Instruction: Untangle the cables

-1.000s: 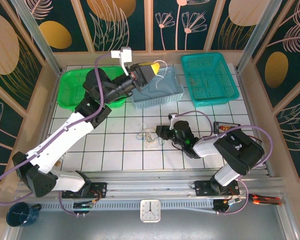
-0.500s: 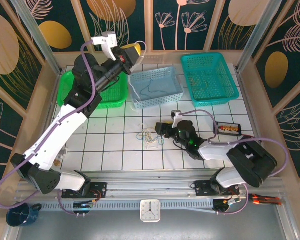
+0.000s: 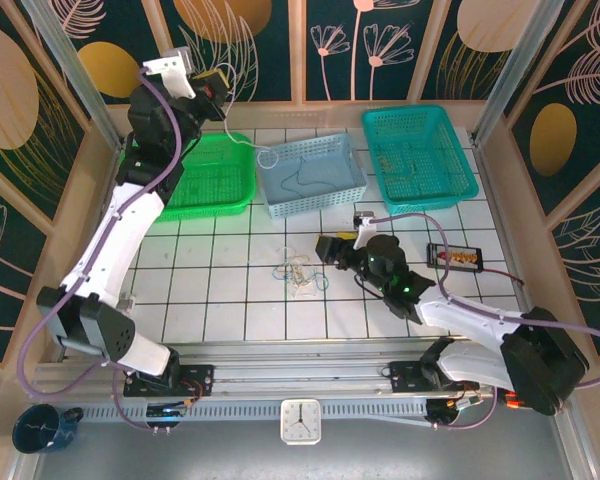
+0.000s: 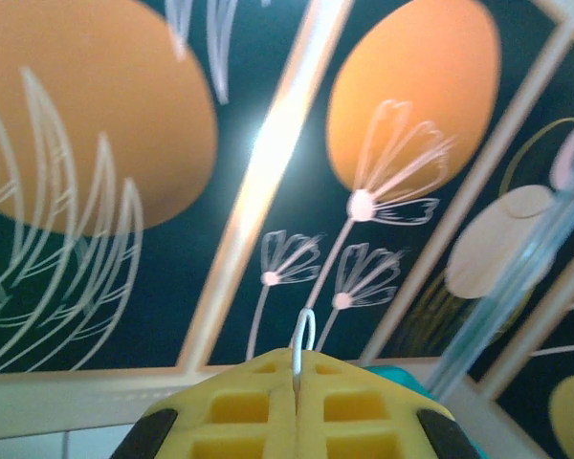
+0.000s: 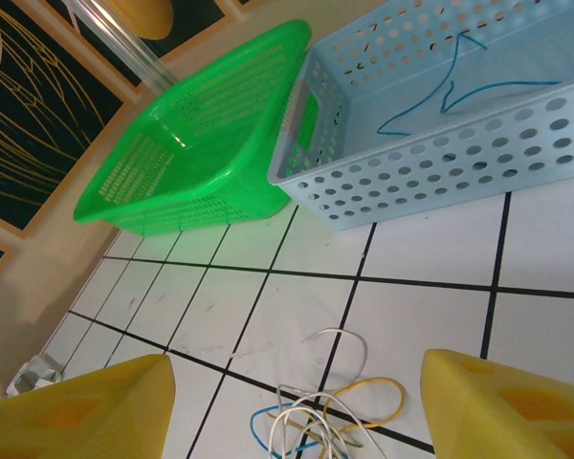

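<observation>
Next, my left gripper lowers the white cable into the green basket [image 3: 216,172] before it opens, because the white cable's loose end [image 3: 267,159] is hanging over the pale blue basket's corner.
A small tangle of thin cables [image 3: 298,275], blue, yellow and white, lies on the white tiles near the table's middle. In the right wrist view the same cables [image 5: 337,421] sit low between my right gripper's [image 5: 297,387] yellow fingers [image 5: 88,411], which stand wide open around them without touching. From above, the right gripper [image 3: 326,250] is just right of the tangle. My left gripper [image 3: 216,84] is raised high at the back left, shut on a white cable [image 3: 266,156] that dangles toward the blue basket's corner. The white cable's loop [image 4: 305,330] sticks out between the shut yellow fingers [image 4: 239,411].
Three baskets line the back: green basket [image 3: 206,176], pale blue basket [image 3: 315,178] holding a blue wire [image 5: 459,91], and teal basket [image 3: 420,155]. A small black-and-orange object [image 3: 455,257] lies behind the right arm's forearm. Decorated walls enclose the table.
The left arm has swung up and leftward from over the blue basket, carrying the white cable. The right gripper's jaws have opened wider beside the tangle.
</observation>
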Motion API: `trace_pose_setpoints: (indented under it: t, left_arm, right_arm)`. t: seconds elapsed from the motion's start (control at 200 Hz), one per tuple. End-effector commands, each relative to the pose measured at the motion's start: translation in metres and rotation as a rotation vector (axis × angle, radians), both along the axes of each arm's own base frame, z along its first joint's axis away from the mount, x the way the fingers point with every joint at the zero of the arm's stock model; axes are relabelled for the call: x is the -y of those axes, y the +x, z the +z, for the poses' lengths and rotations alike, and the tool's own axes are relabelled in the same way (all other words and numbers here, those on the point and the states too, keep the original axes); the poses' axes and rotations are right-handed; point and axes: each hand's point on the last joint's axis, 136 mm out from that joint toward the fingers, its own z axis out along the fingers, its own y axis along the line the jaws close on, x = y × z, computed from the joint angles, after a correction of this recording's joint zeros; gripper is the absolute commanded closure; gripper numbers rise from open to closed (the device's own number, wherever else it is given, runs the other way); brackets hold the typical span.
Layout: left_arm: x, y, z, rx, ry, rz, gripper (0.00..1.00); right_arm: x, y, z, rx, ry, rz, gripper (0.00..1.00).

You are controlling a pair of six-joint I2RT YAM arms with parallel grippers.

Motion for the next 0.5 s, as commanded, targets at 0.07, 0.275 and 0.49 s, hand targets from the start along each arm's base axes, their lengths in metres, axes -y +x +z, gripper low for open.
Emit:
trace_pose_setpoints:
  t: [0.07, 0.275, 0.49]
  left_arm:
    - [-0.024, 0.03, -0.012, 0.002, 0.019, 0.057, 1.0]
    - [-0.051, 0.065, -0.062, -0.088, 0.053, 0.116, 1.0]
    - [-0.083, 0.088, -0.136, -0.195, 0.067, 0.177, 1.0]
  right_arm:
    - [0.013, -0.005, 0.013, 0.02, -0.024, -0.039, 0.31]
    - [0.024, -0.011, 0.017, 0.024, -0.023, -0.059, 0.31]
    - [0.026, -0.012, 0.014, 0.018, -0.035, -0.063, 0.31]
